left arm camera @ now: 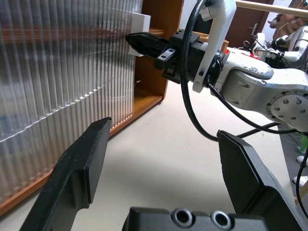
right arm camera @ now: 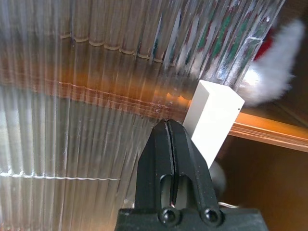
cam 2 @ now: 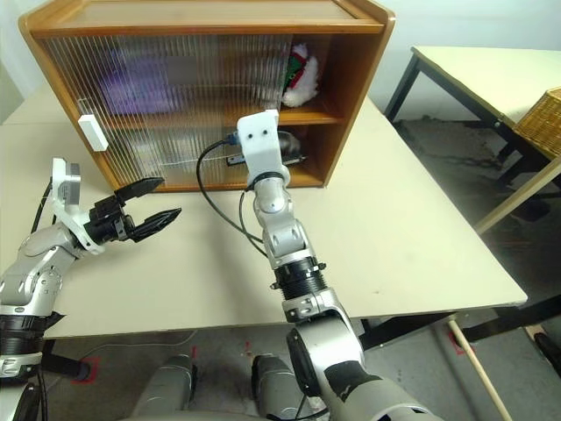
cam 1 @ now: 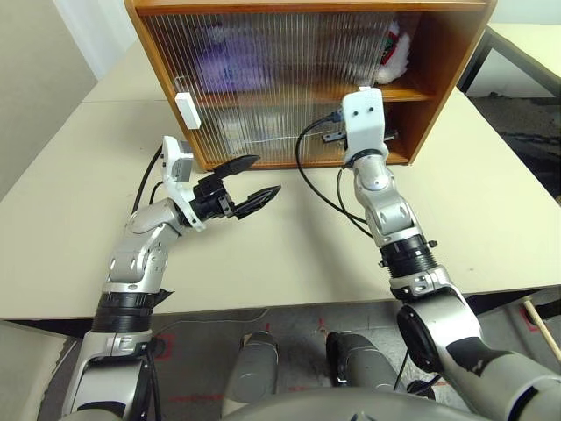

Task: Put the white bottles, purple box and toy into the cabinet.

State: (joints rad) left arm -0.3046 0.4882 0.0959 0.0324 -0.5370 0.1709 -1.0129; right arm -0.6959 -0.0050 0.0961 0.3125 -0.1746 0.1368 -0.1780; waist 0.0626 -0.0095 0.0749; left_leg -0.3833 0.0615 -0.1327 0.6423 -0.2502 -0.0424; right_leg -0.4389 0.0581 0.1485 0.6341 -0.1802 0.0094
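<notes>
The closed fingers of the robot's right gripper press the side of the white handle [right arm camera: 197,109] beside the open shelf, so it should keep pushing until the door meets the cabinet's side [cam 1: 444,98].
The cabinet [cam 1: 456,61] stands at the far side of the table, its ribbed sliding doors covering the left and middle. Behind a door the purple box [cam 1: 223,60] is a lavender blur on the upper shelf. The toy [cam 1: 394,48] sits in the open right end of that shelf. The white bottles are hidden behind the ribbed doors. My right gripper [right arm camera: 167,126] is shut, its tip against a door beside the white handle [right arm camera: 211,120]. My left gripper [cam 1: 267,174] hangs open and empty above the table, in front of the lower left door.
A second white handle [cam 1: 185,110] sits on the left door. The pale table [cam 1: 263,263] lies bare in front of the cabinet. A black cable [cam 1: 307,180] loops from my right wrist. Another table [cam 2: 473,70] with a wicker basket [cam 2: 539,110] stands to the right.
</notes>
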